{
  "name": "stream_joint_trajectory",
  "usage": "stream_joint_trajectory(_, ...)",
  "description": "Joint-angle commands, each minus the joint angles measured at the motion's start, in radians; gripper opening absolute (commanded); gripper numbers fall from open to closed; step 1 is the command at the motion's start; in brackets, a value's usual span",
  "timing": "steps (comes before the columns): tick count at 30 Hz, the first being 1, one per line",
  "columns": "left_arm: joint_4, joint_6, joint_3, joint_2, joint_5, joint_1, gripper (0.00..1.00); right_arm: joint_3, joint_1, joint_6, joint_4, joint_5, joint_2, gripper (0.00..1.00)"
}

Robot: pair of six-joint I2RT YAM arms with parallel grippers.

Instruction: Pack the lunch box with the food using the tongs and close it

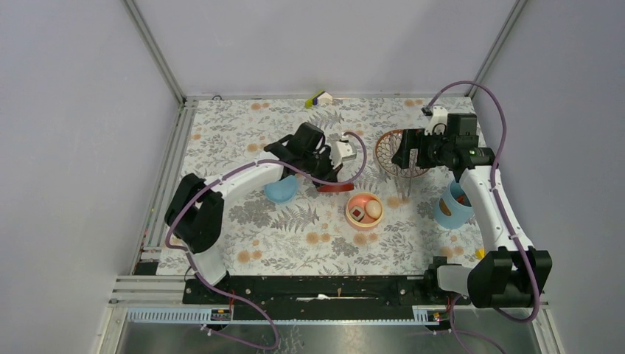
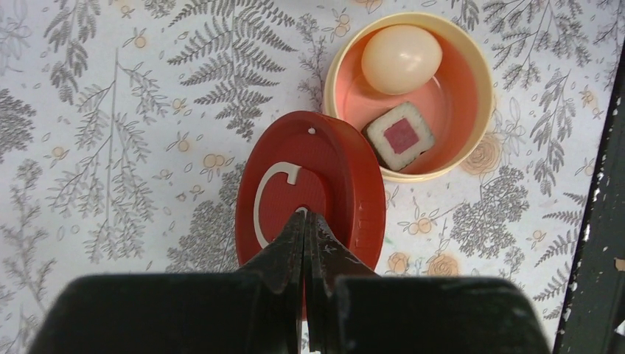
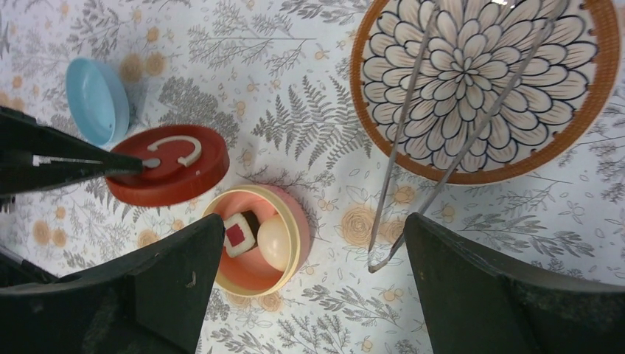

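The egg and white piece (image 1: 365, 212) are both inside, so the robot's left gripper should go on carrying the red lid by the lid's handle until the lid sits on the salmon-pink bowl's rim (image 1: 348, 212).
A salmon-pink bowl (image 2: 457, 110) of the lunch box stands on the floral table and holds a white egg (image 2: 402, 59) and a white piece with a red centre (image 2: 400, 136). My left gripper (image 2: 306, 215) is shut on the small grey knob of a red lid (image 2: 354, 177), which hangs tilted just left of the bowl. The tongs (image 3: 403, 147) lie unheld, arm ends over the patterned dish (image 3: 589, 110), joined end on the table. My right gripper (image 3: 313, 221) hovers open above the bowl and tongs. The light-blue disc (image 3: 96, 99) lies to the left, the light-blue shell (image 1: 451, 208) to the right.
A small yellow and white object (image 1: 319, 98) lies at the table's far edge. A tiny yellow bit (image 1: 480, 253) sits near the right arm's base. Metal frame rails run along the table's left side and front.
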Motion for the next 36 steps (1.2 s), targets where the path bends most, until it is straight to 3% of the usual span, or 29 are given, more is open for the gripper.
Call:
stream_joint_trajectory(1, 0.086, -0.067, 0.039, 0.021, 0.053, -0.024, 0.00, 0.049, -0.013, 0.025, 0.031, 0.029, -0.036, 0.99)
stream_joint_trajectory(23, 0.154, -0.122, 0.052, 0.069, 0.010, -0.215, 0.00, 0.056, -0.060, 0.059, 0.034, 0.005, -0.042, 0.99)
stream_joint_trajectory(36, 0.165, -0.120, 0.093, 0.120, -0.027, -0.254, 0.00, 0.042, -0.071, 0.054, 0.034, 0.006, -0.048, 0.99)
